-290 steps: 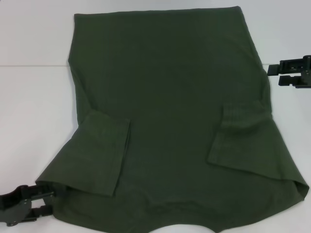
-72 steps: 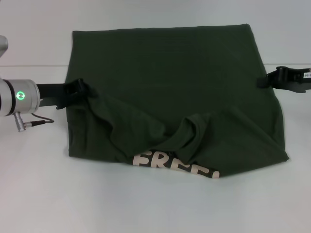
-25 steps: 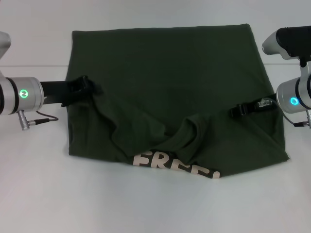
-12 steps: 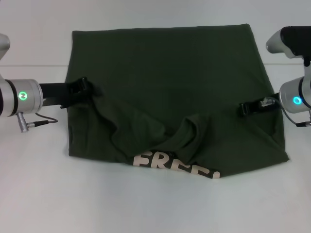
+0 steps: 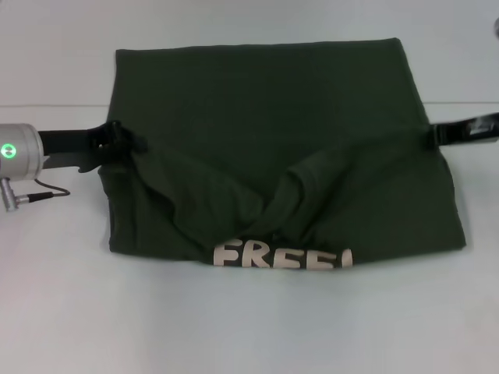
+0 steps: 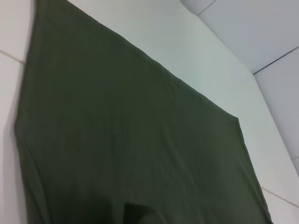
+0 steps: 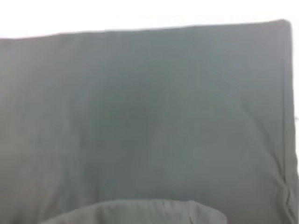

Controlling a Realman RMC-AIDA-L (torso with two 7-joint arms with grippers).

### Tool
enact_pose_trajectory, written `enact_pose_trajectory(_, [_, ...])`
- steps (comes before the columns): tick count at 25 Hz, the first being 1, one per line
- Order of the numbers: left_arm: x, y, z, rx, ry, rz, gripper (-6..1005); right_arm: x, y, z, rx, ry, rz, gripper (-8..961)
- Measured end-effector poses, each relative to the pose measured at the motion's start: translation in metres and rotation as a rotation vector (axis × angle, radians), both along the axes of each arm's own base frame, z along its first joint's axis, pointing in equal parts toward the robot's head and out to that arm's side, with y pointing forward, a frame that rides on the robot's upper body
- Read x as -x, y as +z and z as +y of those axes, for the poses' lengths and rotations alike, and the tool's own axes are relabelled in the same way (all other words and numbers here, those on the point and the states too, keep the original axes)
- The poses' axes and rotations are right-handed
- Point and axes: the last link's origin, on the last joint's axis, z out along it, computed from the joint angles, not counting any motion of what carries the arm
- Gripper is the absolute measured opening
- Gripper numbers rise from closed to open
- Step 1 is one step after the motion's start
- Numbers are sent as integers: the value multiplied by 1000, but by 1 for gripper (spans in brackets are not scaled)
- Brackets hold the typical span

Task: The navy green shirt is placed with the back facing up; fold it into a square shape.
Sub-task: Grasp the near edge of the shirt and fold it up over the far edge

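The shirt's folded layer is sagging in creases at the near fold (image 5: 273,216), so my left gripper and my right gripper should first pull its corners toward the shirt's far edge (image 5: 261,47).
The navy green shirt (image 5: 265,101) lies on the white table, its near half folded over toward the far edge. Cream "FREE!" lettering (image 5: 282,255) shows along the near fold. My left gripper (image 5: 125,142) is at the shirt's left edge, shut on a corner of the folded layer. At the right edge my right gripper (image 5: 430,136) is shut on the other corner. The folded layer stretches between them with creases meeting in the middle. Both wrist views show plain green shirt cloth (image 6: 131,140) (image 7: 140,116) with the white table beyond it; neither shows fingers.
The white table (image 5: 249,327) extends in front of the shirt and on both sides. A grey cable (image 5: 35,193) hangs from my left wrist just above the table at the left.
My right gripper moved from over the shirt out to its right edge, pulling the folded layer with it. The left gripper drew back to the left. The lettering now lies straighter along the fold.
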Motion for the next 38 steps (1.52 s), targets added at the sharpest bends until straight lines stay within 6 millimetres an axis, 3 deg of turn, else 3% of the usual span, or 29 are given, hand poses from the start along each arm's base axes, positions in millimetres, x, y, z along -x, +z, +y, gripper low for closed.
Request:
enact_pose_trajectory(10, [-8,18,8,-40,-11,13,40,23,20,17,-96,55,15,10])
enact_pose_trajectory(14, [-16,20,22,-81,-16,58,44,19,8,28,-131,52,-9,10])
enact_pose_trajectory(20, [-13,7,34,-107,-14,201,50,2,-15,37,-175,22,-81,11])
enact_pose_trajectory(29, [-9,14,39,-160,21,223,59,2,-2,45,-252,12,-69,11])
enact_pose_trajectory(38, [-19,3,45,-149,-27,269,68,7,-12,48,-253,46,-106,11])
